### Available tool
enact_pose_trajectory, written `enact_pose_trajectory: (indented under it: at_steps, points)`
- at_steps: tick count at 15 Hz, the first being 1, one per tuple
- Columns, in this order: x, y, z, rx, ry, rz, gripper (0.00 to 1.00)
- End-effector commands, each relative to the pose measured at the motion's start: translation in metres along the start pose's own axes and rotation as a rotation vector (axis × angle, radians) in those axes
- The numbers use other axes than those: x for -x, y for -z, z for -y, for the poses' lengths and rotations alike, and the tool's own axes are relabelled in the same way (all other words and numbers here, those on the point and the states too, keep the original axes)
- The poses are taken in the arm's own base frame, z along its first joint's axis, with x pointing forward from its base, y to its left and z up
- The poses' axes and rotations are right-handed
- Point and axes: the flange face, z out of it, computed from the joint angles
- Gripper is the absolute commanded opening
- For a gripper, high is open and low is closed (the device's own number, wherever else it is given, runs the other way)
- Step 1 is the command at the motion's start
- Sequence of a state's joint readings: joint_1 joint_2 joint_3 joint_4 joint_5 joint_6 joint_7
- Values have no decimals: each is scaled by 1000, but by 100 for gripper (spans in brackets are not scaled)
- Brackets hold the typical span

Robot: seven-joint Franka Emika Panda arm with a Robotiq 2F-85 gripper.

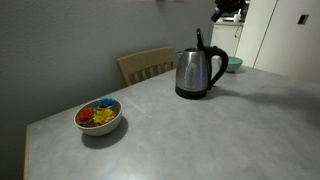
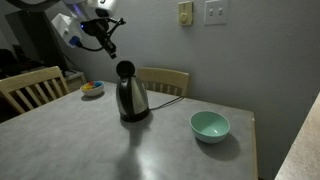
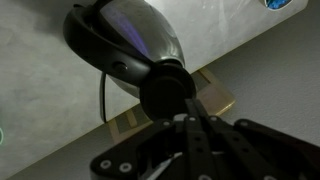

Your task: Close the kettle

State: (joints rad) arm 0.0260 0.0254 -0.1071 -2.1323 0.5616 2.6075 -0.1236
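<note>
Next, I move my gripper's closed fingers across to the lid's upper edge (image 1: 199, 30), then push the lid down from the kettle's handle side, because the fingers hang above and beside the raised lid (image 2: 125, 70).
The steel kettle (image 1: 198, 72) with a black handle and base stands on the grey table in both exterior views (image 2: 131, 98). Its black lid (image 1: 199, 40) stands up, hinged open (image 2: 125, 69). My gripper (image 2: 111, 48) hangs in the air above and a little to one side of the lid, apart from it; it sits at the top edge in an exterior view (image 1: 222, 12). In the wrist view the fingers (image 3: 190, 122) are pressed together and empty, with the round lid (image 3: 165, 90) and kettle body (image 3: 140, 35) just beyond the tips.
A white bowl of coloured pieces (image 1: 98, 116) sits near a table corner (image 2: 92, 88). A teal bowl (image 2: 210, 125) stands beside the kettle (image 1: 233, 64). Wooden chairs (image 2: 30, 86) (image 2: 165, 80) stand at the table edges. A wall is close behind.
</note>
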Motion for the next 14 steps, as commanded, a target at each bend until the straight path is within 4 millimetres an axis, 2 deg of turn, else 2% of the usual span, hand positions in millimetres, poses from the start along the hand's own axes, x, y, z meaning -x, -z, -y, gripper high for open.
enact_pose_trajectory:
  at_steps: [1, 5, 7, 8, 13, 14]
  points:
    - [-8, -17, -3, 2, 9, 17, 0]
    - [-5, -33, -4, 27, 41, 72, 0]
    - [0, -31, 0, -2, 63, 139, 0]
    - [4, -33, 0, 17, 37, 91, 0]
    - [4, -33, 2, 14, 40, 96, 1]
    - [6, -28, 2, -4, 33, 62, 0]
